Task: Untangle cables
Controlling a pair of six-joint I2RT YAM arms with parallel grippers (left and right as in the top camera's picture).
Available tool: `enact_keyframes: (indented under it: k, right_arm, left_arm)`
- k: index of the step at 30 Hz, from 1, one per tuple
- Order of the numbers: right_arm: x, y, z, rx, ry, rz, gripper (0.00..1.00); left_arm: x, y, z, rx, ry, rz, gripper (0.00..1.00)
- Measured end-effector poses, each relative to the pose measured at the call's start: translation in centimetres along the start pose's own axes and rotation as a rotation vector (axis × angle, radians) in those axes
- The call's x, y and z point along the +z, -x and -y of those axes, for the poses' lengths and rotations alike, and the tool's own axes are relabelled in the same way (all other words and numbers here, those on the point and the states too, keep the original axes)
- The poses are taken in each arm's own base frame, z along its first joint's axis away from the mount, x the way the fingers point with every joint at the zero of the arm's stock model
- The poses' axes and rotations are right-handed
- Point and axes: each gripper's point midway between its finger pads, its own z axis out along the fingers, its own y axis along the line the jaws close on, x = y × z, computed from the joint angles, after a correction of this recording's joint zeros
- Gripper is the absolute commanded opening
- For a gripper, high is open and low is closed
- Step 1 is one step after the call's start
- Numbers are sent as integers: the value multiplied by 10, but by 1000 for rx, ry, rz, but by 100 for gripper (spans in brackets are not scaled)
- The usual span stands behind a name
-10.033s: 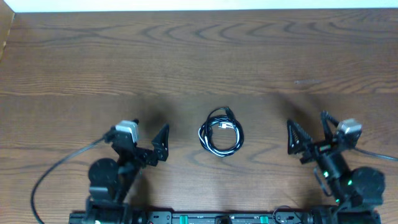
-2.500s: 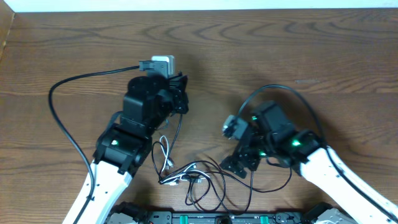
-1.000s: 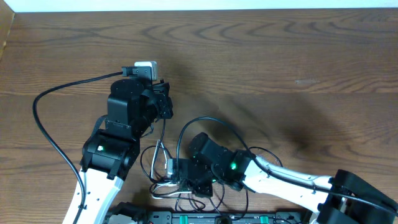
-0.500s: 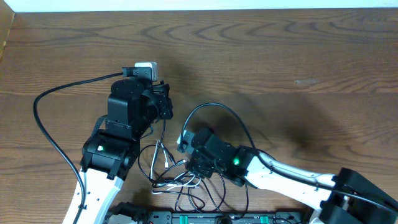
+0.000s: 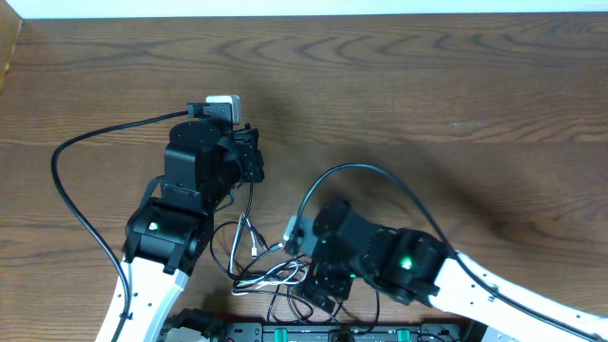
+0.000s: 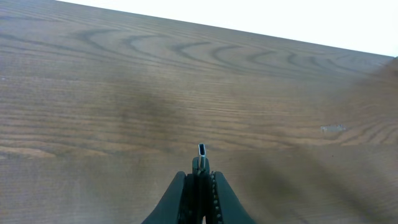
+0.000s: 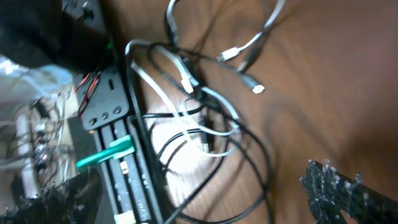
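Observation:
I should keep lowering my right gripper, which has white cable loops (image 5: 274, 277) between its open fingers, and close it on them. My left gripper has the black cable's end (image 6: 201, 150).
The black cable (image 5: 249, 198) runs from my left gripper (image 5: 250, 163) down to a tangle with the white cable (image 5: 272, 276) near the table's front edge. In the left wrist view the left gripper (image 6: 201, 179) is shut on the black cable's plug end (image 6: 202, 150), which pokes out past the fingertips. My right gripper (image 5: 318, 285) hovers over the tangle, open and holding nothing. In the right wrist view the white cable (image 7: 185, 79) and black cable (image 7: 254, 180) loop loosely between the wide-apart right gripper (image 7: 199, 202) fingers (image 7: 342, 190).
A black base rail with a green clip (image 7: 112, 151) lies along the table's front edge, right beside the tangle. Thick arm wires arc over the table at the left (image 5: 71, 157) and the middle (image 5: 380, 176). Bare wooden table (image 5: 427, 76) stretches behind.
The right gripper has opened, let go of the cables and shifted to the right. The coil of cables has been pulled loose into the tangle. The left gripper has shut on the black cable and risen.

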Motion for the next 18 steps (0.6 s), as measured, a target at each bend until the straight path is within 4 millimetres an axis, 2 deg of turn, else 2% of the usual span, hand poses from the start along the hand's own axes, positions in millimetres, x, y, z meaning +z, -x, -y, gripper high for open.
enact_keyframes:
  k: [7,10,15,18]
  right_arm:
    - [36,-11,-14,-37,106,-82,99]
    - [48,-21,-26,-75,190,-126,99]
    - [59,-31,-43,-190,297,-151,99]
    - [64,-29,-48,-245,327,-136,99]
  left_arm:
    - [0,0,0,11,0,0,8]
    - [0,0,0,16,0,0,8]
    - [0,0,0,29,0,0,8]
    - [0,0,0,29,0,0,8]
